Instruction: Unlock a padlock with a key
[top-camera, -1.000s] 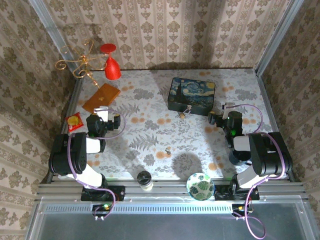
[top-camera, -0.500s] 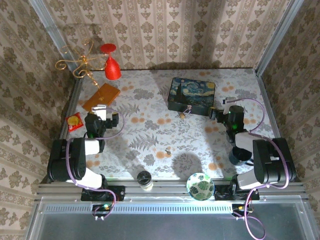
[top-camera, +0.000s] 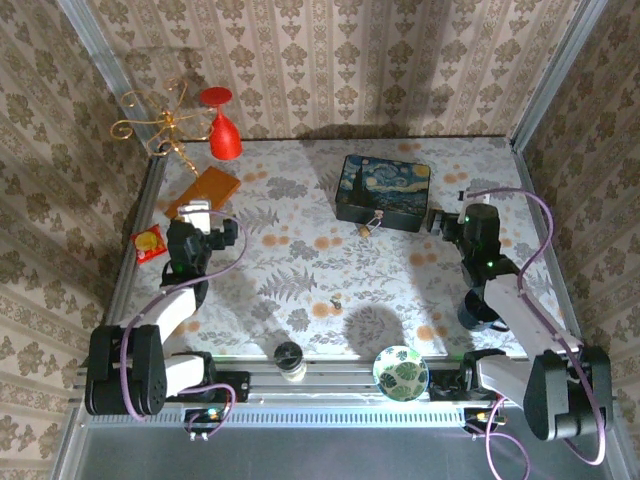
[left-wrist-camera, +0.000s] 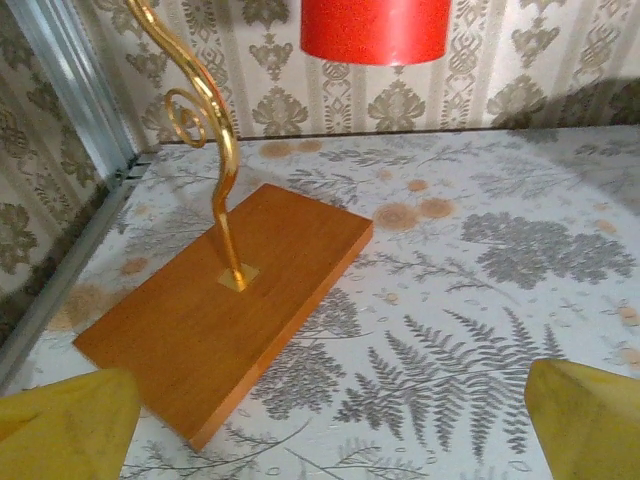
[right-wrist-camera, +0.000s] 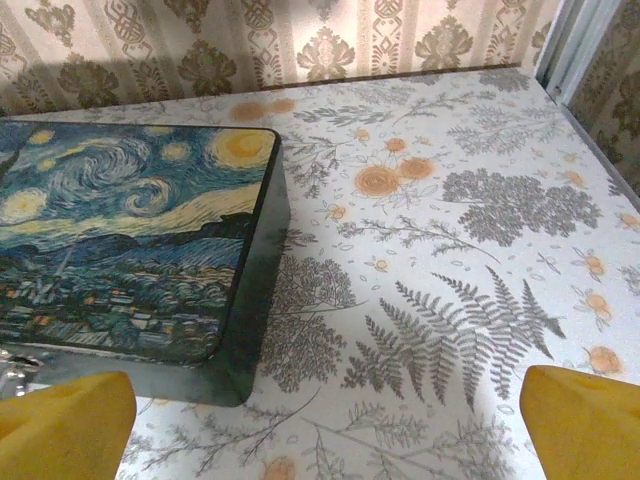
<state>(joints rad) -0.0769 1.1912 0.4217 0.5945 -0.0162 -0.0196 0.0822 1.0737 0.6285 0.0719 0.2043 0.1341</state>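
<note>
The small key (top-camera: 336, 299) lies alone on open tablecloth, so I keep my right gripper moving toward it with open fingers and then close on the key's ring (top-camera: 337, 304).
The tiny brass padlock (top-camera: 371, 225) hangs from the clasp on the front of the dark blue starry-night box (top-camera: 384, 190); a bit of its silvery shackle (right-wrist-camera: 14, 367) peeks in at the left edge of the right wrist view. The small key (top-camera: 335, 298) lies alone near the table's middle. My left gripper (top-camera: 202, 222) is open over the cloth just in front of the wooden base (left-wrist-camera: 220, 300), nothing between its yellow fingers (left-wrist-camera: 70, 425). My right gripper (top-camera: 458, 215) is open and empty beside the box's right end (right-wrist-camera: 250, 300).
A gold wire ornament (top-camera: 150, 125) rises from the wooden base (top-camera: 203, 193), with a red goblet (top-camera: 223, 135) at the back left. A red packet (top-camera: 149, 243) lies at the left edge. A jar (top-camera: 290, 358), a patterned bowl (top-camera: 400, 370) and a dark cup (top-camera: 475, 310) stand near the front.
Both arms have swung their elbows outward and toward the front. The left gripper has moved up toward the wooden base, the right one back and to the right beside the box. Both stayed open.
</note>
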